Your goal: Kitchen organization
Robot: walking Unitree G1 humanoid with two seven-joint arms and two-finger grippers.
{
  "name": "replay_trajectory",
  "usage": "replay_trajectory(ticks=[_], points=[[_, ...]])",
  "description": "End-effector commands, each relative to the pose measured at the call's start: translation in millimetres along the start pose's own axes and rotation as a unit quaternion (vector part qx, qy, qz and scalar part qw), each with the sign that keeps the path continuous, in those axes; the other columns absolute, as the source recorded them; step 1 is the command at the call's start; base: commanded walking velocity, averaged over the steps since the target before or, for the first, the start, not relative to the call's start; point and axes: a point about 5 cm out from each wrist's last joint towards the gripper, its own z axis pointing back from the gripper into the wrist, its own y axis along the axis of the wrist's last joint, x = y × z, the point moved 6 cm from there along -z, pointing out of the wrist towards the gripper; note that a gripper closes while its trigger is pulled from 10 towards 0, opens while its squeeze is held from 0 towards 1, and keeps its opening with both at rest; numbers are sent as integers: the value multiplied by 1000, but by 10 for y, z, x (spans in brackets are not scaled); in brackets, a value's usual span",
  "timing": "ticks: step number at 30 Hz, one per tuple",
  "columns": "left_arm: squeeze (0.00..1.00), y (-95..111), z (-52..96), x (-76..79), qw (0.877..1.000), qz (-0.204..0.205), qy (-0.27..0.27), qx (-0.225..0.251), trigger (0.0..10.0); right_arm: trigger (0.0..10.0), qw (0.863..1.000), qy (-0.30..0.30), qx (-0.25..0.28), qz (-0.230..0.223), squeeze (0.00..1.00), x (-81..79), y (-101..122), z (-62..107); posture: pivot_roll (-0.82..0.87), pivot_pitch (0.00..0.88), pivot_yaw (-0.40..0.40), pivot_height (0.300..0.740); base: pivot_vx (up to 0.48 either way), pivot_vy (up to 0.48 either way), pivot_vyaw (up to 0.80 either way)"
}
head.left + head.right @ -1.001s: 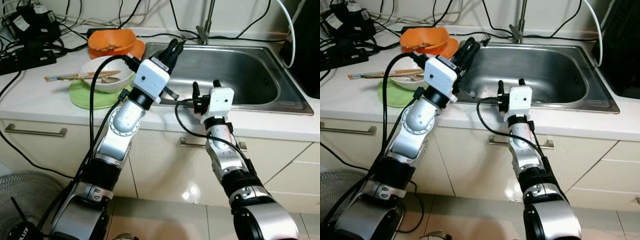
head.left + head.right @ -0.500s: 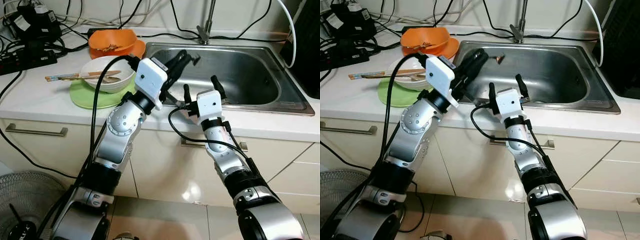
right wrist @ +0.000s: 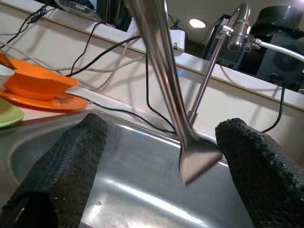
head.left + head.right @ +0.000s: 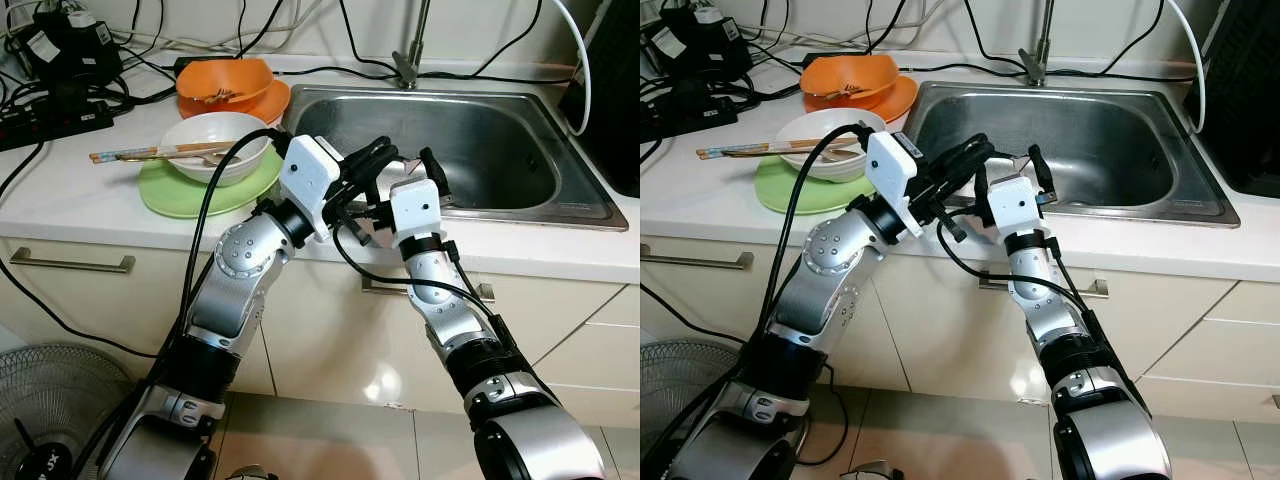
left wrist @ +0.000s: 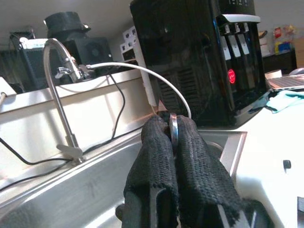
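Observation:
The long handle (image 3: 160, 67) slants and gets thinner toward a slim neck (image 3: 186, 135). The utensil will tip in my right gripper's pinch when I carry it.
A metal utensil (image 3: 164, 71) with a long flat handle is pinched in my left gripper (image 4: 383, 156), which is shut on it above the front edge of the steel sink (image 4: 480, 150). In the left wrist view the utensil (image 5: 174, 129) shows edge-on between the two black fingers (image 5: 154, 152). My right gripper (image 4: 1008, 172) stands open right next to the left one. The utensil's handle hangs between its spread fingers (image 3: 71, 161) without touching either.
A white bowl (image 4: 215, 140) with chopsticks and a spoon rests on a green plate (image 4: 170, 195) on the left counter. Behind it sits an orange bowl (image 4: 225, 82) on an orange plate. Cables and power strips crowd the back left. A black appliance (image 4: 1250, 90) stands at the right.
My left gripper has swung right and down with the utensil, from the sink's left rim to the right gripper. The right gripper now has its open fingers around the handle.

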Motion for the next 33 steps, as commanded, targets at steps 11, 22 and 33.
replay_trajectory(ticks=[11,22,33], points=[[0,-50,53,10,1000,7,-9,-21,10000,10000,999,-20,22,-25,0,71,126,-52,134,0,51,740,0,0,0],[0,-58,57,-24,1000,2,0,-23,10000,0,999,-17,33,-28,0,69,173,-63,133,0,52,740,0,0,0],[0,-79,63,-54,1000,0,10,-29,10000,0,999,-8,37,-36,0,32,194,-55,133,0,52,740,0,0,0]])
